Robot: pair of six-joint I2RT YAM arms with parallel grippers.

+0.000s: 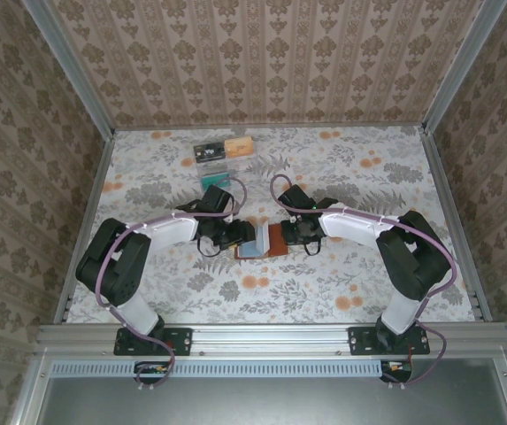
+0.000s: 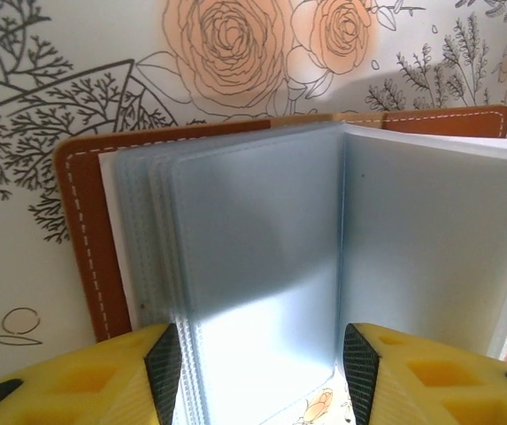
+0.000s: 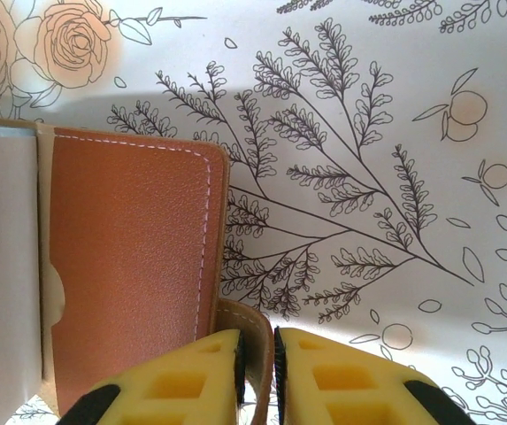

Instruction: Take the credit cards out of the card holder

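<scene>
The pocket page (image 2: pixel 257 230) that faces up is empty, and another page is standing halfway turned. My left gripper should open and flip pages over onto the leather flap (image 3: pixel 129 239).
The card holder (image 1: pixel 263 241) lies open at the middle of the table, with a reddish-brown leather cover (image 2: pixel 80 230) and grey-blue pocket pages (image 2: pixel 253 266). My left gripper (image 1: pixel 235 235) is over the pocket pages, its pads (image 2: pixel 163 372) standing open and gripping nothing. My right gripper (image 3: pixel 257 354) is shut on the tan leather strap (image 3: pixel 251 323) at the edge of the card holder's right flap (image 3: pixel 129 266). The credit cards lie at the back left: black (image 1: pixel 207 150), orange-tan (image 1: pixel 238 143) and teal (image 1: pixel 215 178). The pockets I see hold nothing.
The floral table cover (image 1: pixel 350 266) stretches out on all sides of the card holder. Patterned walls and metal frame posts (image 1: pixel 452 208) close in the table at the left, right and back. The arm bases sit on the near rail (image 1: pixel 271 338).
</scene>
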